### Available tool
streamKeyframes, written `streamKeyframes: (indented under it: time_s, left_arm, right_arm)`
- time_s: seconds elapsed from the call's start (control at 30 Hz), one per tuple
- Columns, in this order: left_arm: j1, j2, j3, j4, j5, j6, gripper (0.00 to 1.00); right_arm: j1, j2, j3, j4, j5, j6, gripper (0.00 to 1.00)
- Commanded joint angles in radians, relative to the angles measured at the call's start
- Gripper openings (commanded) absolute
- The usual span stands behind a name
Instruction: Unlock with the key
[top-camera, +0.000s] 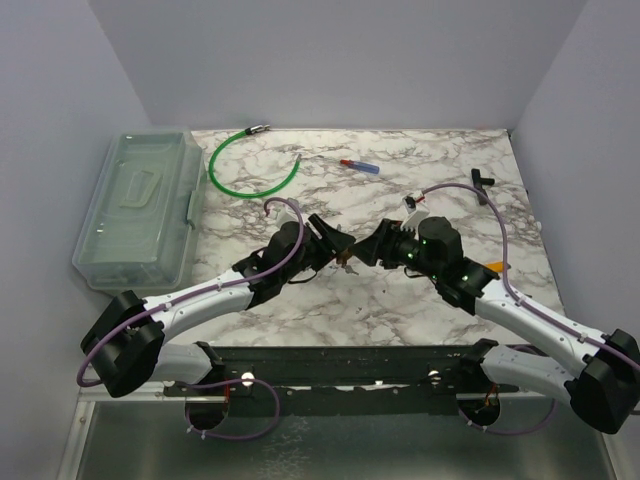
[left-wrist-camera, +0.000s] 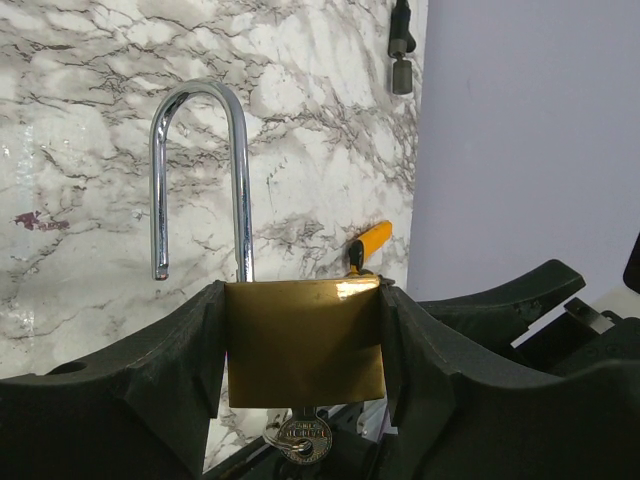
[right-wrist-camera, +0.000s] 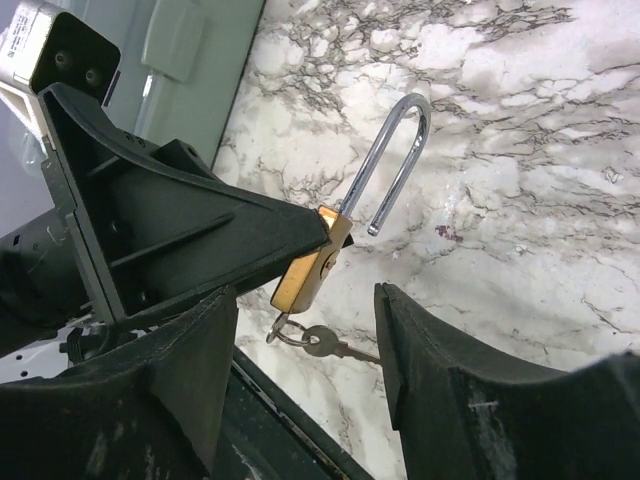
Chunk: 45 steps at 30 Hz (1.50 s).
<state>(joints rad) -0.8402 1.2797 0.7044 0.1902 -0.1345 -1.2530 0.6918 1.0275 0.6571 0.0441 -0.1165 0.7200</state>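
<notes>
The shackle's short leg hangs clear of the padlock's body, so next my right gripper leaves the key and takes the brass padlock from my left gripper.
A brass padlock is clamped by its sides between my left gripper's fingers, held above the marble table. Its steel shackle stands up, and the short leg hangs free outside the body. A key sticks in the bottom of the lock, with a ring on it. In the right wrist view the padlock shows edge-on, and a second key dangles from the ring. My right gripper stands open around that dangling key without touching it. From above, the left gripper and right gripper meet tip to tip at mid-table.
A clear plastic box lies at the left edge. A green tube and a red and blue screwdriver lie at the back. A small black part and an orange-handled tool lie to the right. A black rail runs along the front.
</notes>
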Motion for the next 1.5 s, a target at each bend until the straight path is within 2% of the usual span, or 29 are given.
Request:
streamKeyframes:
  time_s: [0.0,0.17,0.43,0.7,0.87,1.0,1.17,1.23,1.37,1.47]
  left_arm:
    - [-0.012,-0.022,0.001,0.078,-0.046,-0.043,0.0]
    - [-0.012,-0.025,0.003,0.077,-0.067,-0.044,0.0]
    - [-0.012,-0.011,0.008,0.085,-0.054,-0.065,0.0]
    - [-0.011,-0.005,0.005,0.112,-0.046,-0.098,0.0]
    - [-0.012,-0.001,0.001,0.119,-0.035,-0.107,0.0]
    - [-0.013,0.001,-0.006,0.128,-0.023,-0.115,0.0]
    - [-0.013,0.014,-0.008,0.144,0.002,-0.129,0.0]
    - [-0.015,0.015,-0.01,0.149,0.006,-0.133,0.0]
    - [-0.019,0.024,-0.01,0.157,0.009,-0.139,0.0]
    - [-0.023,0.035,-0.013,0.16,0.01,-0.146,0.0]
  right_arm:
    - [-0.003,0.018,-0.002,0.042,0.03,0.013,0.61]
    - [-0.003,0.032,-0.003,0.063,0.016,0.013,0.57]
    - [-0.002,0.088,-0.008,0.124,0.012,0.051,0.57]
    - [0.023,0.158,-0.008,0.188,0.098,0.092,0.55]
    - [0.03,0.188,0.0,0.168,0.199,0.093,0.5]
    - [0.031,0.209,-0.01,0.179,0.241,0.095,0.4]
    - [0.031,0.238,-0.001,0.209,0.243,0.097,0.38]
    - [0.031,0.245,0.002,0.216,0.257,0.101,0.39]
    - [0.031,0.278,0.028,0.187,0.307,0.125,0.58]
    - [0.031,0.302,0.031,0.197,0.324,0.139,0.61]
